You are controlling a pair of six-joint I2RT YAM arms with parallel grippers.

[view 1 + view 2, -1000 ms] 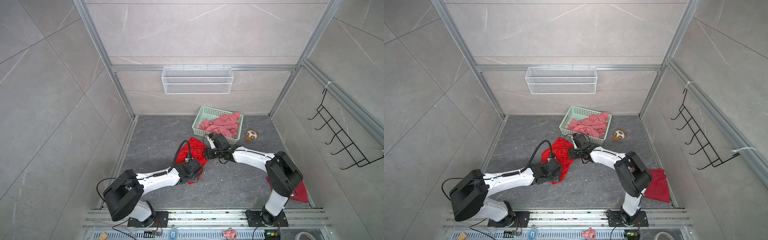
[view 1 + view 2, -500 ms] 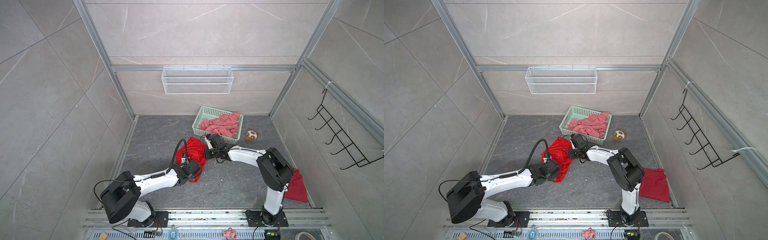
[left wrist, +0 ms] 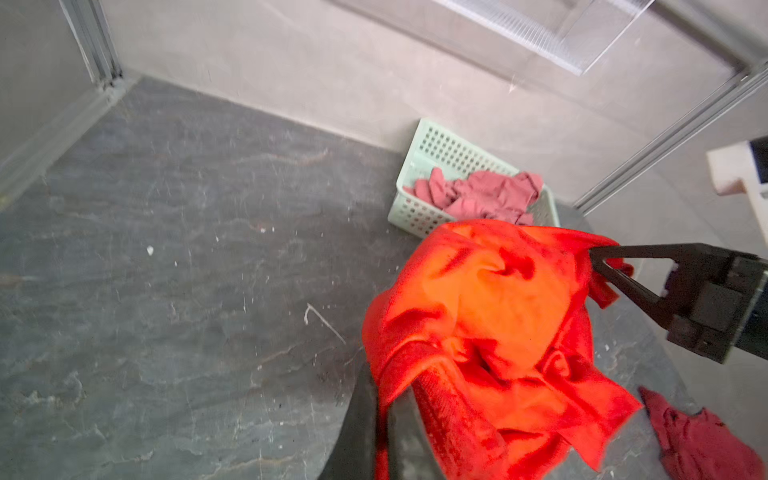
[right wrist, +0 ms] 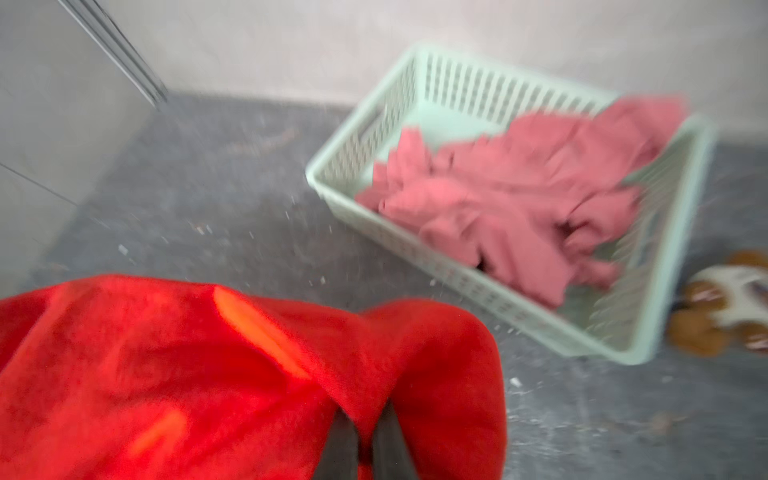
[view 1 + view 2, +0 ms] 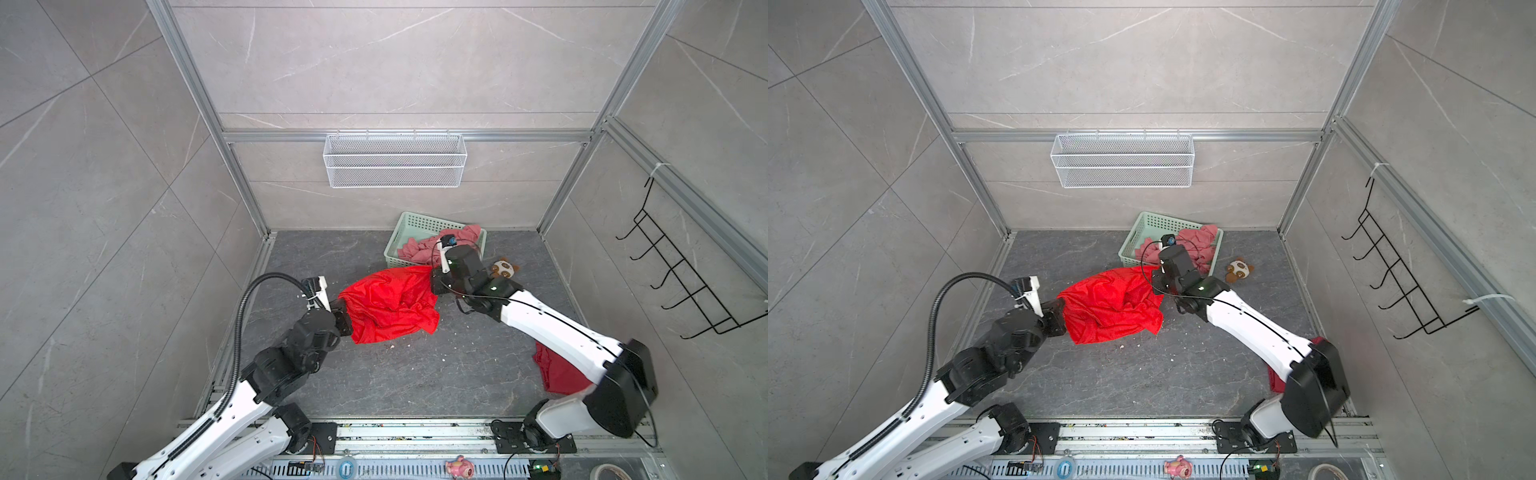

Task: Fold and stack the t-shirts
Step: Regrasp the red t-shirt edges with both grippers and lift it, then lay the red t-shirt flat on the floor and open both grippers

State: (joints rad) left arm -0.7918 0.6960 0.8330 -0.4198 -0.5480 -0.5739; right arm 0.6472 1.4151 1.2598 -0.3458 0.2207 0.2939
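Observation:
The bright red t-shirt hangs bunched (image 5: 390,306) from my grippers, so I should first bring it down to the floor (image 5: 372,356). Then I should grab another part of the t-shirt with my left gripper to spread it out.
A bright red t-shirt (image 5: 390,305) (image 5: 1113,307) hangs bunched between my two grippers over the middle of the floor. My left gripper (image 5: 343,316) (image 3: 384,399) is shut on its left edge. My right gripper (image 5: 432,282) (image 4: 365,419) is shut on its far right corner, next to the basket. In the left wrist view the right gripper (image 3: 598,257) pinches a fold of the red t-shirt (image 3: 498,332). A darker crimson t-shirt (image 5: 557,374) (image 3: 698,440) lies crumpled at the right, partly under my right arm. Salmon-pink t-shirts (image 5: 424,249) (image 4: 519,199) lie heaped in the basket.
The mint-green basket (image 5: 392,249) (image 4: 415,232) stands at the back against the wall. A brown-and-white plush toy (image 5: 505,268) (image 4: 723,303) lies to its right. A white wire shelf (image 5: 395,166) hangs on the back wall, and a black hook rack (image 5: 681,282) on the right wall.
Both grippers have shut on the red t-shirt. They have drawn apart and upward, spreading the shirt wider between them. The right arm's elbow swung out to the right.

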